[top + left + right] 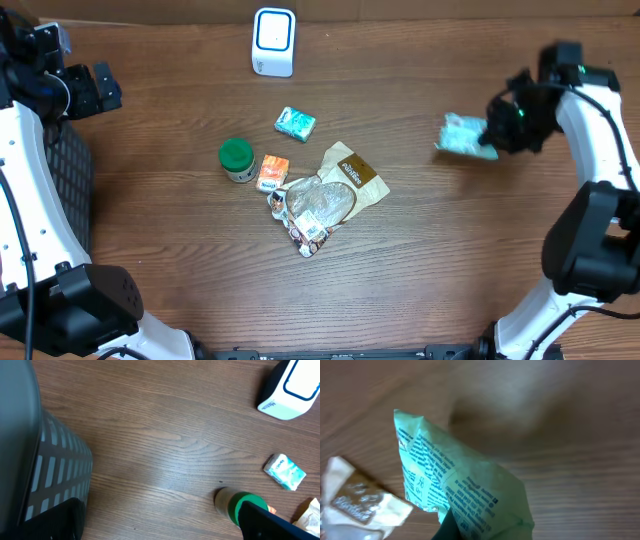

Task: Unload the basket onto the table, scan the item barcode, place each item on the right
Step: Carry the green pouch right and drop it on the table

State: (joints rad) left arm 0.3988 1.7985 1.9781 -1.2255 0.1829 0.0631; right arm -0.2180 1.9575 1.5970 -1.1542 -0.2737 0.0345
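The pale green packet (464,137) is above open wood (480,182), well away from the brown and white bag, so the robot's right gripper should keep lowering the packet and let go of it there.
My right gripper (497,128) is shut on a pale green printed packet (463,137), held above the table at the right. In the right wrist view the packet (462,482) fills the middle, with blue print facing the camera, and one dark finger (450,529) shows beneath it. The white scanner (273,42) stands at the back centre, well to the left of the held packet. My left gripper (88,88) hangs open at the far left with nothing between its fingers (57,520). The scanner (290,387) shows at the upper right of the left wrist view.
Mid-table lie a green-lidded jar (236,159), a small orange pack (272,173), a teal packet (295,123) and a brown and white bag (355,172) with a clear window (318,206). A black mesh basket (66,185) stands at the left edge.
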